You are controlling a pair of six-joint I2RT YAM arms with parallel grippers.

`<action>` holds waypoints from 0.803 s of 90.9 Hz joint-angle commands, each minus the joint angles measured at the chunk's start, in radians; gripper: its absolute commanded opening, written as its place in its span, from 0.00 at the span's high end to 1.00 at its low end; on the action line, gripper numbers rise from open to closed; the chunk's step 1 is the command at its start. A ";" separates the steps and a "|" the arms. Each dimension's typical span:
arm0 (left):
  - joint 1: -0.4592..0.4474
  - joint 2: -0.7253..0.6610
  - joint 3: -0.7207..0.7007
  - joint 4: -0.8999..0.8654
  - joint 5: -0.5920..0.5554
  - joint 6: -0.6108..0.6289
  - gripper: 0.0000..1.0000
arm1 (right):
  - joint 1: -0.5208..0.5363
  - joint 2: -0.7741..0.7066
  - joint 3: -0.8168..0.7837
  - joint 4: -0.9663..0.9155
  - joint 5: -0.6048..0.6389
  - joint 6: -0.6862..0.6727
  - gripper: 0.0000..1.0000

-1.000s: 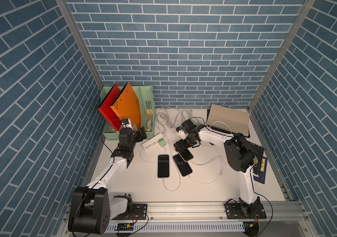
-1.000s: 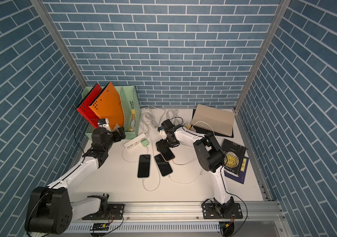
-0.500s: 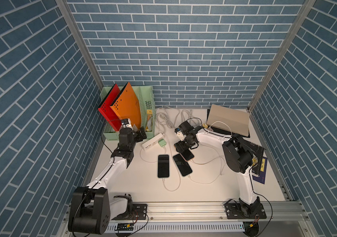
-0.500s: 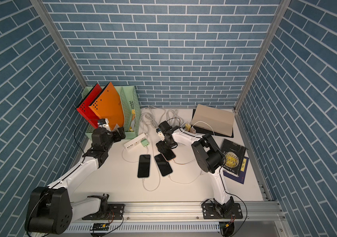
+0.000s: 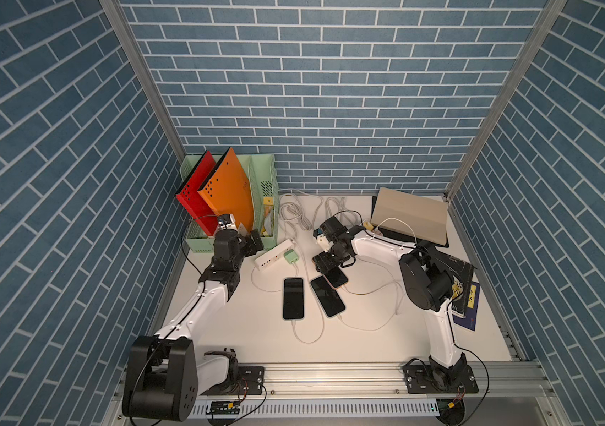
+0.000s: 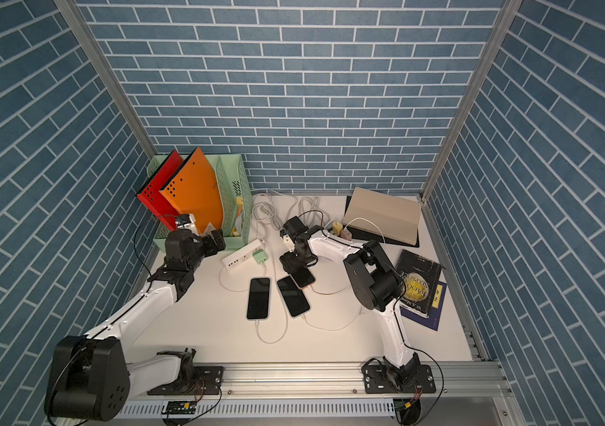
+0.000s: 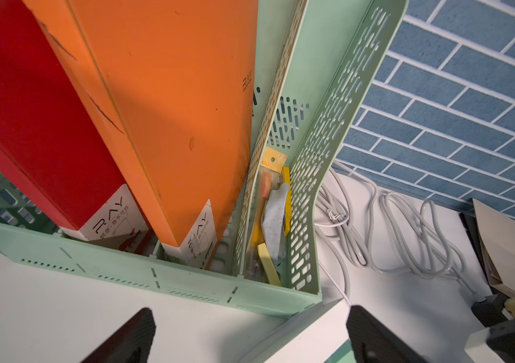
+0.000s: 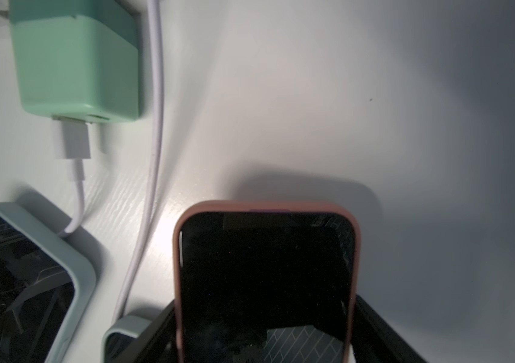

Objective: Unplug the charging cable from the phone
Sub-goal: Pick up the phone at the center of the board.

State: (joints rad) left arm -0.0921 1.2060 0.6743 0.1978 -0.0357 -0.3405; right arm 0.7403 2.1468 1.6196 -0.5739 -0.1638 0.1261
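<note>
The robot's right gripper holds the pink-cased phone (image 8: 357, 257) by its long sides, so the open left gripper keeps moving toward this phone (image 5: 337, 277) until it closes on those sides.
Three phones lie mid-table. The pink-cased phone (image 5: 338, 277) (image 6: 304, 278) is the farthest back, and a thin cable (image 5: 365, 293) runs from its near end toward the right. My right gripper (image 5: 325, 260) (image 8: 265, 317) is shut on this phone (image 8: 265, 267), with one black finger pressed against each long side. The plug end is hidden in the right wrist view. The other phones (image 5: 293, 298) (image 5: 327, 295) have white cables (image 5: 308, 332) at their near ends. My left gripper (image 5: 255, 241) (image 7: 250, 317) hangs open and empty by the power strip (image 5: 274, 254).
A green charger (image 8: 74, 63) is plugged into the power strip, next to the phones. A mint file rack (image 5: 268, 206) holding red and orange folders stands at the back left. Coiled grey cables (image 5: 293, 214) lie at the back, a tan folder (image 5: 408, 215) at the back right and books (image 6: 419, 284) on the right.
My right gripper's jaws have narrowed onto the pink-cased phone, and its wrist has shifted slightly left. The left arm has not moved.
</note>
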 commanded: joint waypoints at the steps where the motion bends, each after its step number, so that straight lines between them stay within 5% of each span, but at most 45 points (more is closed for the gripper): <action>1: -0.006 -0.022 0.049 -0.039 0.052 -0.026 0.00 | -0.045 -0.064 0.042 0.031 -0.113 0.024 0.45; 40: -0.007 -0.037 0.116 -0.024 0.348 -0.121 0.00 | -0.231 -0.159 -0.030 0.384 -0.733 0.321 0.51; 73: -0.013 -0.038 0.093 0.147 0.600 -0.292 0.00 | -0.253 -0.254 -0.186 0.779 -0.871 0.659 0.52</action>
State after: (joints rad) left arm -0.0933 1.1824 0.7864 0.2153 0.4282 -0.5373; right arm 0.4896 1.9560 1.4746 -0.0208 -0.9279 0.6086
